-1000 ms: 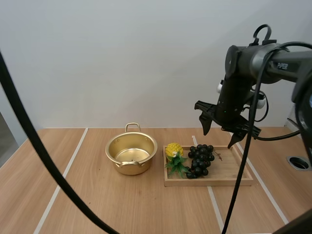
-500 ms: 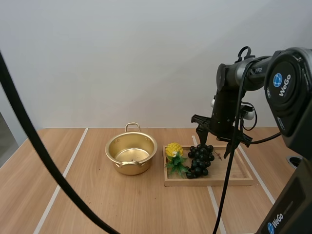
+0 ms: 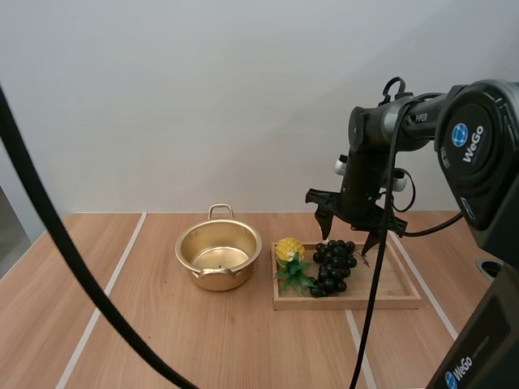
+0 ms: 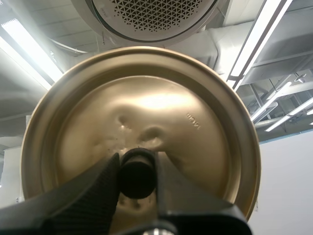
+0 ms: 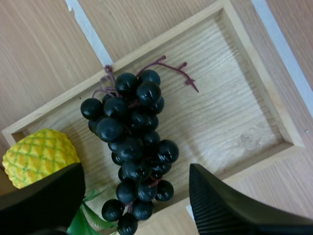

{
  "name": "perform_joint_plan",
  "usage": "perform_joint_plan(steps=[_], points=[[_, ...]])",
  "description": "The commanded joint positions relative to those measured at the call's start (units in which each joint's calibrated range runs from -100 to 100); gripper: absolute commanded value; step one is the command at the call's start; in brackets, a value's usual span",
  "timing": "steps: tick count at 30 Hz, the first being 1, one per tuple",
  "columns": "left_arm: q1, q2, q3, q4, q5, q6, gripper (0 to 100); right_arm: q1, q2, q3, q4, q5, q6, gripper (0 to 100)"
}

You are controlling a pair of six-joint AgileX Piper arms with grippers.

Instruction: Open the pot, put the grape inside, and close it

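Observation:
The bunch of grapes [image 3: 333, 266] will come up in one piece with its narrow end hanging down when I lift it, because purple stems [image 5: 108, 73] run through the bunch.
A gold pot [image 3: 218, 254] stands open on the table, left of a wooden tray [image 3: 388, 293]. A dark bunch of grapes [image 3: 333, 265] [image 5: 133, 147] lies in the tray beside a small yellow pineapple [image 3: 289, 250] [image 5: 37, 155]. My right gripper [image 3: 349, 228] [image 5: 137, 205] hangs open just above the grapes, one finger on each side of the bunch, touching nothing. In the left wrist view my left gripper [image 4: 138, 172] is shut on the black knob of the gold pot lid [image 4: 195, 122], held up with its top toward the camera.
White lines [image 3: 105, 298] run along the wooden table. The tray's right half [image 5: 234, 117] is bare wood. A round hole [image 3: 495, 270] sits in the table at the far right.
My right gripper has come down and to the left, from above the tray's right side to just over the grapes. Pot, tray and fruit have not moved.

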Motion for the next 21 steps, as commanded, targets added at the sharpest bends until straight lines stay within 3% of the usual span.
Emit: perform_joint_plan(steps=[1, 21], points=[[-0.22, 0.0, -0.2, 0.9, -2.4, 0.0, 0, 0.1, -0.3, 1.7, -0.9, -2.8, -0.6, 100], [-0.22, 0.0, -0.2, 0.9, -2.4, 0.0, 0, 0.3, 4.9, 4.0, -0.6, -10.7, -2.1, 100]])
